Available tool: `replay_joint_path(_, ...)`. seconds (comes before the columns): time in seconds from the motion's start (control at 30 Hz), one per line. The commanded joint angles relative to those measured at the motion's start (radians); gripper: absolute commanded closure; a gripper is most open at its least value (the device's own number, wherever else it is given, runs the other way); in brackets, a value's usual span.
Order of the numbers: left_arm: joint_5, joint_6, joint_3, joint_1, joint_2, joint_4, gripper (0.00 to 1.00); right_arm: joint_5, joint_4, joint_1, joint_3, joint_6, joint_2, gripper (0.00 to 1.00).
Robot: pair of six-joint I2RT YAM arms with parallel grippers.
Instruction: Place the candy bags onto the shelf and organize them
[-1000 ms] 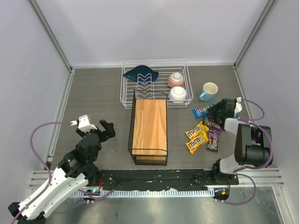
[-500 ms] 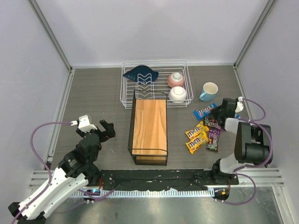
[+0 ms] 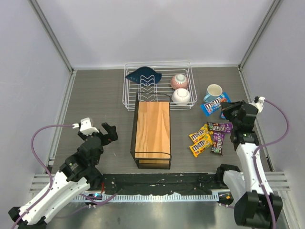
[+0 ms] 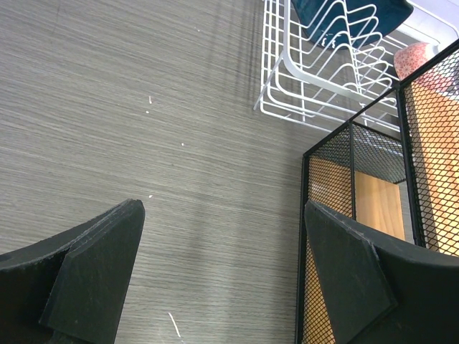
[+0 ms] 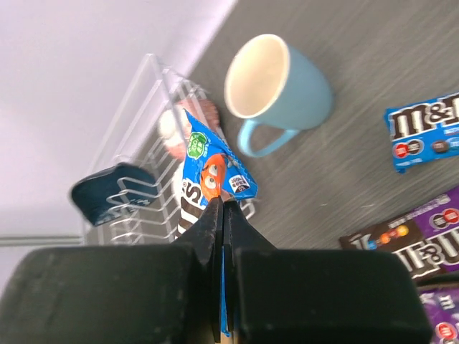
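My right gripper's fingers hold one edge of the blue candy bag (image 3: 213, 105), and the shelf's wooden top (image 3: 153, 126) is clear. My right gripper should keep carrying the bag to the top and let go there.
My right gripper (image 3: 228, 110) is shut on a blue candy bag (image 3: 213, 105), held off the table just in front of the mug. In the right wrist view the fingers pinch the bag (image 5: 211, 168) at its lower edge, gripper (image 5: 223, 206). Another blue bag (image 5: 423, 132) lies flat on the table. Two yellow bags (image 3: 200, 134) (image 3: 201, 146) and two purple ones (image 3: 219, 127) (image 3: 218, 143) lie right of the shelf (image 3: 152, 126), whose wooden top is bare. My left gripper (image 3: 107, 133) stands open left of the shelf, above bare table (image 4: 222, 272).
A white wire dish rack (image 3: 157, 93) behind the shelf holds two bowls (image 3: 179, 81) (image 3: 181, 96) and a dark blue item (image 3: 144, 75). A light blue mug (image 3: 213, 91) stands right of the rack. The shelf's black mesh side (image 4: 351, 208) is close to my left fingers.
The right gripper shut on the blue candy bag and lifted it up and back toward the mug. The right arm stretched out. The left arm has not moved.
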Motion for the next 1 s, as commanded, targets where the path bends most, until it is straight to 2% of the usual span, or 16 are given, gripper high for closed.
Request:
replay_joint_path(0.0, -0.006, 0.006, 0.032, -0.003, -0.004, 0.016, 0.0, -0.099, -0.194, -0.003, 0.103, 0.044, -0.137, 0.99)
replay_joint_path(0.17, 0.002, 0.002, 0.043, -0.002, -0.004, 0.004, 0.0, -0.157, -0.266, 0.014, 0.194, 0.093, -0.194, 0.99)
replay_joint_path(0.33, 0.008, -0.003, 0.052, -0.002, -0.007, -0.002, 0.0, -0.105, -0.284, 0.074, 0.251, 0.113, -0.216, 0.99)
replay_joint_path(0.4, 0.011, -0.005, 0.049, -0.002, -0.009, -0.004, 0.0, -0.065, -0.281, 0.152, 0.269, 0.11, -0.193, 0.99)
replay_joint_path(0.43, 0.013, -0.005, 0.051, -0.003, -0.007, -0.002, 0.0, 0.003, -0.281, 0.193, 0.278, 0.103, -0.174, 0.99)
replay_joint_path(0.47, 0.013, -0.006, 0.049, -0.002, -0.007, -0.001, 0.0, 0.054, -0.278, 0.289, 0.288, 0.093, -0.155, 0.99)
replay_joint_path(0.6, 0.01, -0.005, 0.054, -0.003, -0.012, -0.014, 0.0, 0.247, -0.246, 0.501, 0.346, 0.069, -0.055, 0.99)
replay_joint_path(0.9, 0.013, -0.006, 0.045, -0.002, -0.03, -0.013, 0.0, 0.504, -0.166, 0.784, 0.326, 0.139, 0.019, 0.99)
replay_joint_path(0.97, 0.013, -0.006, 0.043, -0.002, -0.029, -0.013, 0.0, 0.556, -0.153, 0.884, 0.321, 0.151, 0.048, 0.99)
